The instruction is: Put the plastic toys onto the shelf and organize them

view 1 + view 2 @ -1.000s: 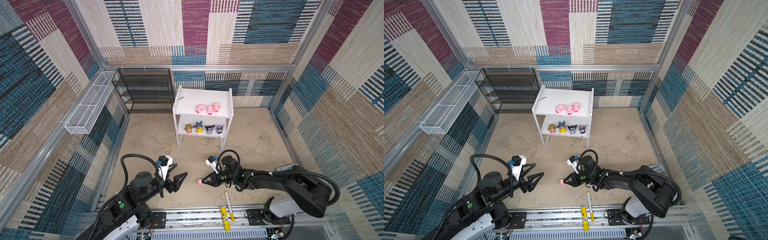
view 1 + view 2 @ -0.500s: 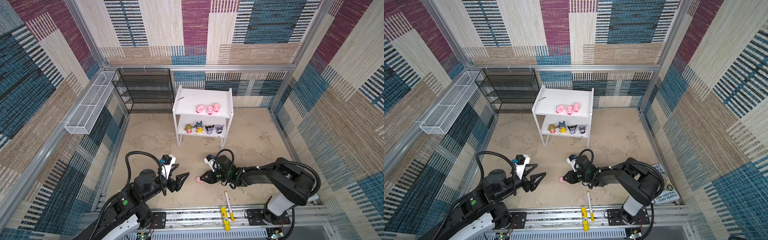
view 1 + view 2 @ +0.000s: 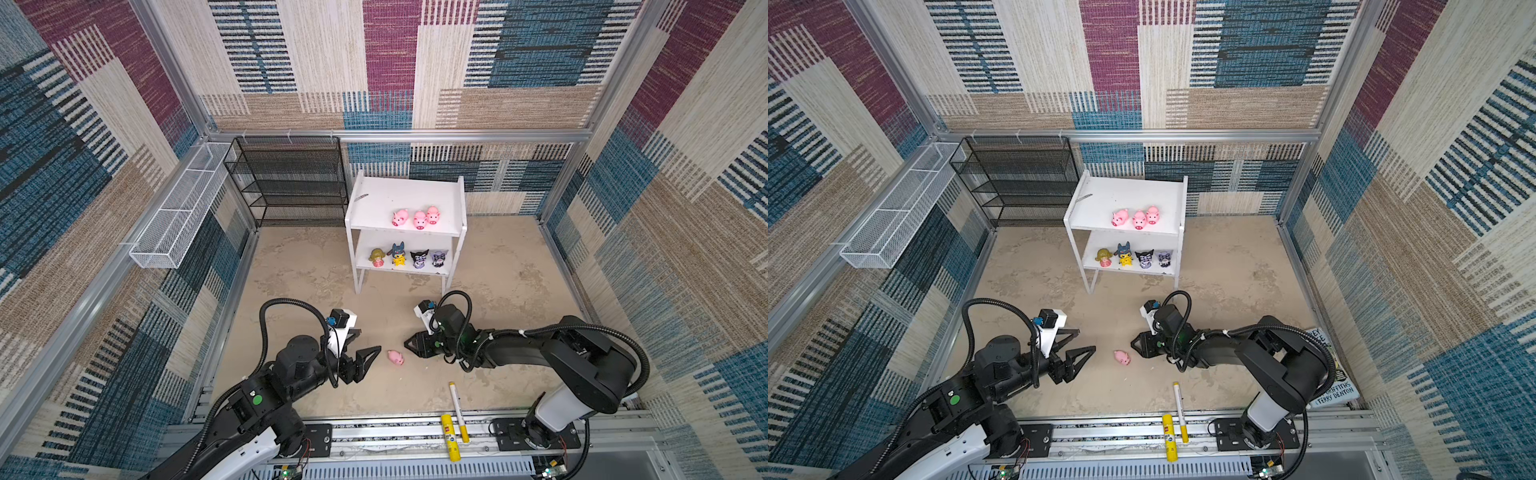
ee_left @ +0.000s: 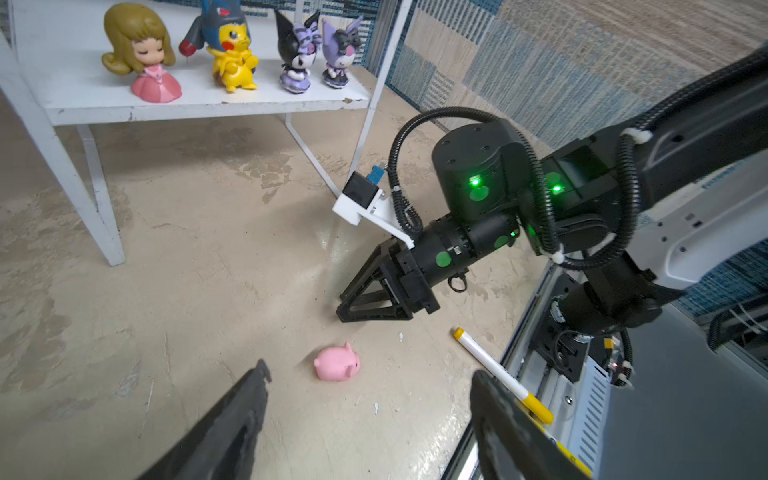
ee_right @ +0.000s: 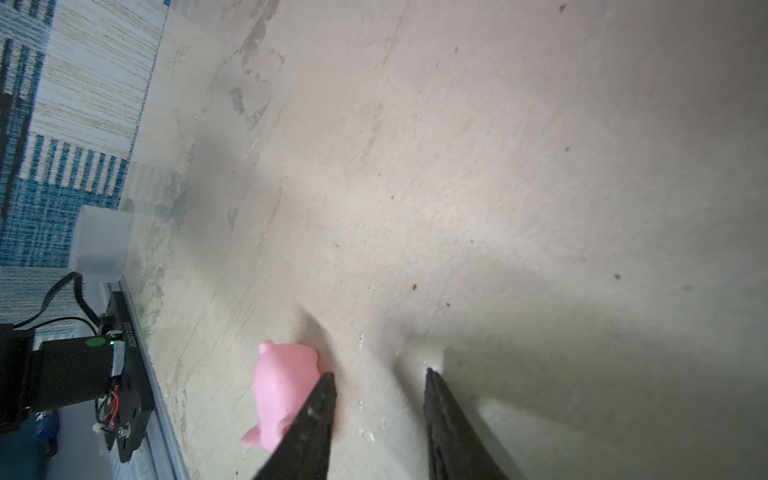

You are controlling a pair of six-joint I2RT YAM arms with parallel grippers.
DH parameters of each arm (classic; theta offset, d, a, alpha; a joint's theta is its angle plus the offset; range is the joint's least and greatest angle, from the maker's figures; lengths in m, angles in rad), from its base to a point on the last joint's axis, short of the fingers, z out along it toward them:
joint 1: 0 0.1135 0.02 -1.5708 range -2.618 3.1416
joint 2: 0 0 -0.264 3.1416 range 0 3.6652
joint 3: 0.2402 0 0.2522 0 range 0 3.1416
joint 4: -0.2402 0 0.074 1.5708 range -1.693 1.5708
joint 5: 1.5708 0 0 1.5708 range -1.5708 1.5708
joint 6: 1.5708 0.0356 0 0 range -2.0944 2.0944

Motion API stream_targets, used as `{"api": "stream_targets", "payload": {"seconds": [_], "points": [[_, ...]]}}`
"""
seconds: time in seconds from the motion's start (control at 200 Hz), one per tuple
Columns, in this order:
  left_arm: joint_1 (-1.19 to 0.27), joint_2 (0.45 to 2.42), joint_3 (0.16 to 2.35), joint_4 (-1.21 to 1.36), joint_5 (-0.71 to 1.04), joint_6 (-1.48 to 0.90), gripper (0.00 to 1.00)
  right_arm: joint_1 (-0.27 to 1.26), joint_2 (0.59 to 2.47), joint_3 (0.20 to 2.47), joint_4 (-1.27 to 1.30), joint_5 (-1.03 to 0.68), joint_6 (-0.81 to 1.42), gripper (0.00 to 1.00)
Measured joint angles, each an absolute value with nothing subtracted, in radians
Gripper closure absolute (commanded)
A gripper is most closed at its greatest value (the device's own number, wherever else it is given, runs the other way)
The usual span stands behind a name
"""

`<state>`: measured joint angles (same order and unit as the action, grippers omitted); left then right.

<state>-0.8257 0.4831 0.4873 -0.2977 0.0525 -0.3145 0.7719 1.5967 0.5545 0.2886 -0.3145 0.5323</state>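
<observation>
The loose pink pig (image 3: 395,357) is outside my right gripper's fingers, so my left gripper needs to pick the pig up and bring it to the top board's empty left end (image 3: 372,213).
One pink pig (image 3: 395,357) (image 3: 1122,357) lies loose on the floor between my two grippers. My left gripper (image 3: 370,340) (image 4: 370,370) is open, its tips just left of the pig. My right gripper (image 3: 405,343) (image 5: 379,374) is open with nothing between its fingers; the pig (image 5: 282,395) lies a little way clear of them. The white shelf (image 3: 405,195) (image 3: 1125,195) stands at the back. Three pink pigs (image 3: 417,218) sit on its top board. Its lower board carries the blond doll (image 3: 377,257), the yellow figure (image 3: 398,254) and two black-and-purple figures (image 3: 428,258).
A yellow-capped white marker (image 3: 457,409) and a yellow tube (image 3: 450,436) lie by the front rail. A black mesh rack (image 3: 291,178) stands left of the shelf, and a white wire basket (image 3: 178,212) hangs on the left wall. A book (image 3: 1333,382) lies at the right wall.
My right gripper carried the pink pig a little left, set it on the floor, opened and drew back. My left gripper edged towards the pig.
</observation>
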Motion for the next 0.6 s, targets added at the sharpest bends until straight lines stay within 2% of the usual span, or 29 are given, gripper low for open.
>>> {"api": "stream_targets", "payload": {"seconds": [0.11,0.2,0.601], "points": [[-0.826,0.523,0.432,-0.289,0.028,-0.369,0.25,0.776,1.597,0.562,0.265,-0.315,0.501,0.76],[-0.826,0.539,0.393,-0.288,0.007,-0.424,0.27,0.792,1.587,0.557,0.250,-0.316,0.480,0.81],[-0.831,0.489,0.289,-0.332,-0.100,-0.605,0.28,0.916,1.638,0.575,0.265,-0.381,0.452,0.86]]}}
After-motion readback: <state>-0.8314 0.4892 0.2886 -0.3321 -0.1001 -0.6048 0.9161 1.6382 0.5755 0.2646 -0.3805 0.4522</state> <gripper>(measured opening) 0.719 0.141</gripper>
